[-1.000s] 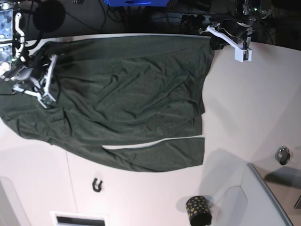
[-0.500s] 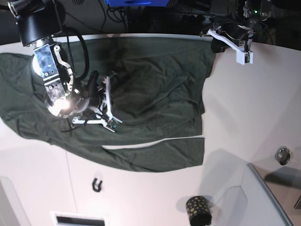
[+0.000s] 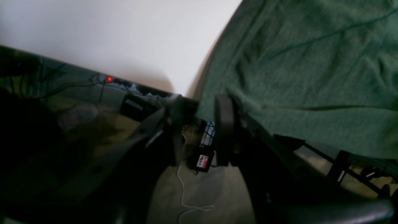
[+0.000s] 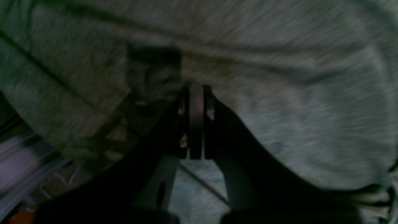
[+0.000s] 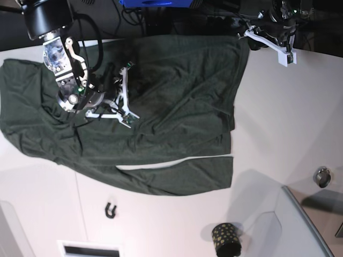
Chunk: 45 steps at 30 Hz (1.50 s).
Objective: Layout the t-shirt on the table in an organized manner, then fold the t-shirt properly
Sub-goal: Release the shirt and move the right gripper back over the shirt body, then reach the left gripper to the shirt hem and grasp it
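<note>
The cloth goes up from the white gap (image 5: 171,163) in one unbroken stretch, so the t-shirt's far corner (image 5: 242,43) will slide along with it when I pull toward the front.
The dark green t-shirt (image 5: 177,107) lies spread and wrinkled across the white table (image 5: 289,118). My left gripper (image 5: 252,42) hovers at the shirt's far right corner, by the table's back edge. In the left wrist view this gripper (image 3: 199,124) is open. The t-shirt (image 3: 311,62) edge lies beside one of its fingers (image 3: 224,130), and the shirt's corner sits between them. My right gripper (image 5: 112,85) is over the shirt's left half. The right wrist view shows that gripper (image 4: 196,90) shut, tips against blurred t-shirt (image 4: 279,93) fabric. Whether cloth is pinched is unclear.
A black gold-dotted cup (image 5: 226,239) stands near the front, beside a grey raised panel (image 5: 300,225). A metal ring (image 5: 322,176) sits at the right. A black hook (image 5: 111,210) and a slot (image 5: 88,249) mark the front left. Cables lie beyond the table (image 3: 124,37) edge.
My right arm swung from the table's left edge to over the shirt's left half. The shirt's left part now spreads further back-left. My left gripper opened off the far right corner.
</note>
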### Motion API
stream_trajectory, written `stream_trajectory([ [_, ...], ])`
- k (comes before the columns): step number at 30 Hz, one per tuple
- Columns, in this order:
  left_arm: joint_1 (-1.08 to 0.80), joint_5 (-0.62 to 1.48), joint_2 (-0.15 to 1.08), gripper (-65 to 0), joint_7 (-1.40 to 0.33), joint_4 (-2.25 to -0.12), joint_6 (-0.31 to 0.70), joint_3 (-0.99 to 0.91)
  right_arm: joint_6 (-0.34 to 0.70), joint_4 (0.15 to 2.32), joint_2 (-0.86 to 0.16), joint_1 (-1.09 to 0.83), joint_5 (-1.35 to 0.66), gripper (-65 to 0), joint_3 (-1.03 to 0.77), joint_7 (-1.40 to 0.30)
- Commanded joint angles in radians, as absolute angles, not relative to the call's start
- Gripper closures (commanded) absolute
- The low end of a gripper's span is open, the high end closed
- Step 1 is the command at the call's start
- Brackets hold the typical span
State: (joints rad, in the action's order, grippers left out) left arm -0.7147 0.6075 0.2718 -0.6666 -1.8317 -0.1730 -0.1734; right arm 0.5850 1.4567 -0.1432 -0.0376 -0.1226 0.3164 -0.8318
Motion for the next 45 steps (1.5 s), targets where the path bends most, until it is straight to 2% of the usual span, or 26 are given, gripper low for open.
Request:
stream_trajectory([
  [1,-0.722,0.615,0.280,-17.8,-0.659,-1.854,-0.170,-0.174,0.587,1.477,-0.145,-0.021,-0.128,-0.2,0.312,-0.819],
  [9,-0.760,0.673,0.278,-17.8,-0.656,-1.979,-0.168,-0.219,0.587,1.615,-0.145,-0.113,-0.127,-0.2,0.314,-0.819],
  [12,-0.677,0.786,0.295,-16.9,-0.659,-1.971,-0.168,-0.275,0.587,1.704,-0.147,-0.151,-0.124,-0.2,0.314,-0.819],
  [16,-0.452,0.819,0.354,-16.6,-0.671,-1.919,-0.168,-0.257,0.587,1.788,-0.147,-0.186,-0.124,-0.2,0.317,-0.826],
  [18,-0.292,0.819,0.369,-13.8,-0.719,-1.844,-0.168,-0.194,0.587,1.807,-0.147,-0.203,-0.124,-0.2,0.318,-0.826],
  [20,-0.116,0.817,0.367,-1.3,-0.782,-1.727,-0.168,-0.108,0.587,1.811,-0.147,-0.222,-0.124,0.0,0.321,-0.826],
  [21,-0.051,0.817,0.366,0.0,-0.794,-1.672,-0.168,-0.073,0.587,1.811,-0.147,-0.229,-0.124,0.0,0.321,-0.826],
  [25,0.159,0.819,0.361,0.0,-0.797,-1.442,-0.168,0.053,0.587,1.811,-0.147,-0.255,-0.124,0.0,0.321,-0.822],
  [29,0.289,0.817,0.329,0.0,-0.796,-1.251,-0.168,0.153,0.587,1.810,-0.145,-0.263,-0.124,0.0,0.321,-0.826],
  [32,0.338,0.816,0.320,0.0,-0.783,-1.152,-0.168,0.219,0.587,1.805,-0.143,-0.255,-0.124,0.0,0.389,-0.819],
  [38,0.404,0.816,0.318,0.0,-0.633,-0.941,-0.168,0.389,0.582,1.707,-0.131,-0.185,-0.128,0.0,0.553,-0.765],
  [45,0.472,0.816,0.303,0.0,-0.438,-0.727,-0.168,0.542,0.584,1.673,-0.045,-0.182,-0.127,0.0,0.576,-0.754],
])
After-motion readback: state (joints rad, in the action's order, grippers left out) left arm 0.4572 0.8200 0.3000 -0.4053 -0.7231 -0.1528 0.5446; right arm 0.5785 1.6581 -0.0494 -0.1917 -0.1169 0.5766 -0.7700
